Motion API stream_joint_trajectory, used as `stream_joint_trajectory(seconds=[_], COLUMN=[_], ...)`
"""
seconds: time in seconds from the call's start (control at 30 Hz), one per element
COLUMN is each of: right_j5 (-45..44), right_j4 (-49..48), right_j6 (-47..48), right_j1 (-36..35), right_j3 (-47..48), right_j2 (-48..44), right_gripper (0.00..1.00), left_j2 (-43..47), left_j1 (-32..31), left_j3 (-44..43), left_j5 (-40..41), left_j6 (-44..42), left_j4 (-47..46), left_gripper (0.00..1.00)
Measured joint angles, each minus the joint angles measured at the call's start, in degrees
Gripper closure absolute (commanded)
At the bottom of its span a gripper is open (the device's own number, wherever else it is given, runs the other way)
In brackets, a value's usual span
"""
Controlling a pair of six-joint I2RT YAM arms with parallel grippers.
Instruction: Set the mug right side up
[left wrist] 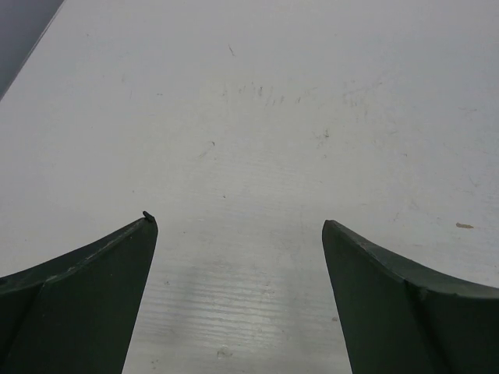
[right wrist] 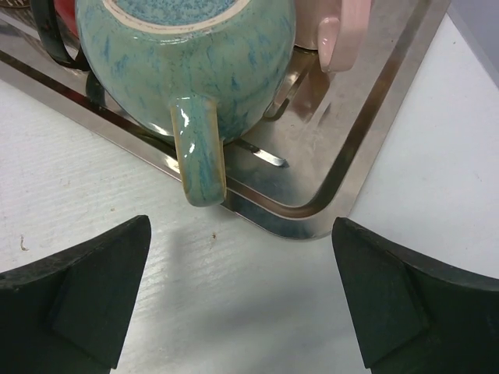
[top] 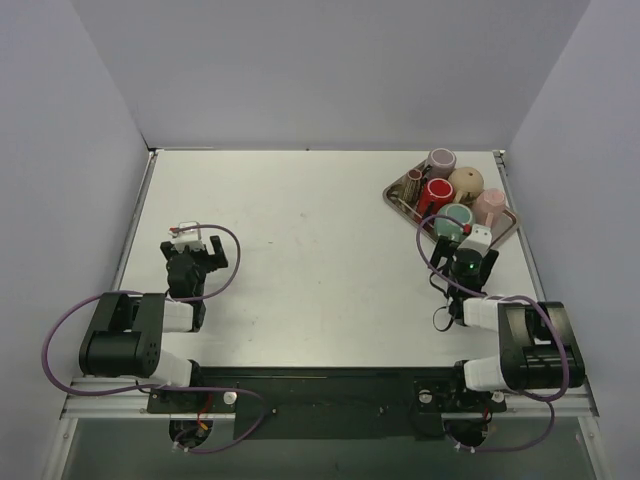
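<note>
The teal mug stands upside down (right wrist: pixel 187 58) in the tray, far from my left gripper. My right gripper should pick it up by the mug's handle (right wrist: pixel 200 154) and hand it over.
A speckled teal mug (right wrist: pixel 187 70) stands upside down in the near corner of a metal tray (right wrist: pixel 312 214), its foot ring up and its handle (right wrist: pixel 199 156) pointing at my right gripper. In the top view the teal mug (top: pixel 456 218) sits at the tray's near edge. My right gripper (right wrist: pixel 240 226) hovers open just short of the tray over bare table, nothing between its fingers; in the top view the right gripper (top: pixel 468 242) is just in front of the mug. My left gripper (top: pixel 192 245) rests open far to the left, and its wrist view shows the left gripper (left wrist: pixel 238 222) above bare table.
The tray (top: pixel 400 205) at the back right also holds a red mug (top: pixel 436 192), a mauve mug (top: pixel 441 160), a beige mug (top: pixel 466 182) and a pink mug (top: pixel 489 205), packed close together. The pink mug (right wrist: pixel 339 31) stands just right of the teal one. Walls enclose the table.
</note>
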State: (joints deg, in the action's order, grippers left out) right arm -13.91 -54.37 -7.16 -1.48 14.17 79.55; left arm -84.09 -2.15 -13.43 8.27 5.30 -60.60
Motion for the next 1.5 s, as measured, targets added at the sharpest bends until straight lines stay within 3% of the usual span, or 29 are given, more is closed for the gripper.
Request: stream_joint_trajectory(seconds=[0.3,0.4,0.57,0.73,0.93,1.07,1.17,1.2,1.5], right_j5=[-1.46,-1.27,-1.01,-0.66,-0.68,-0.24,0.22,0.85,2.78], right_j4=[17.0,24.76,39.98,48.3,54.42,56.26,57.05,57.22,60.81], right_j6=[-1.64,-2.16,-1.68,-1.73,-2.43,-3.13,-2.95,-2.97,-3.23], right_j1=[0.0,0.0,0.0,0.0,0.15,0.79,0.81,0.81,0.33], right_j3=[8.07,14.91,28.5,33.94,38.4,42.51,44.11,44.3,42.64], right_j2=[-14.08,-14.08,-5.29,3.17,12.0,17.29,18.75,18.78,12.94], right_gripper=[0.06,0.19,0.29,0.35,0.48,0.69,0.96,1.0,1.0], left_j2=[-0.04,0.59,8.07,11.08,12.02,13.46,15.17,15.63,17.9], left_j1=[0.0,0.31,4.11,4.5,4.5,4.5,4.5,4.5,4.5], left_j3=[0.0,-0.09,-9.07,-23.28,-30.56,-31.67,-31.69,-31.74,-39.3], left_j5=[-0.04,-1.14,-8.26,-15.52,-20.92,-23.47,-25.11,-25.53,-31.54], left_j6=[0.0,0.02,-1.42,-5.18,-7.54,-7.69,-7.76,-7.89,-10.6], left_j4=[0.0,1.01,19.89,37.62,54.53,61.55,64.39,65.13,77.99], left_gripper=[0.02,0.02,0.02,0.02,0.02,0.02,0.02,0.02,0.0])
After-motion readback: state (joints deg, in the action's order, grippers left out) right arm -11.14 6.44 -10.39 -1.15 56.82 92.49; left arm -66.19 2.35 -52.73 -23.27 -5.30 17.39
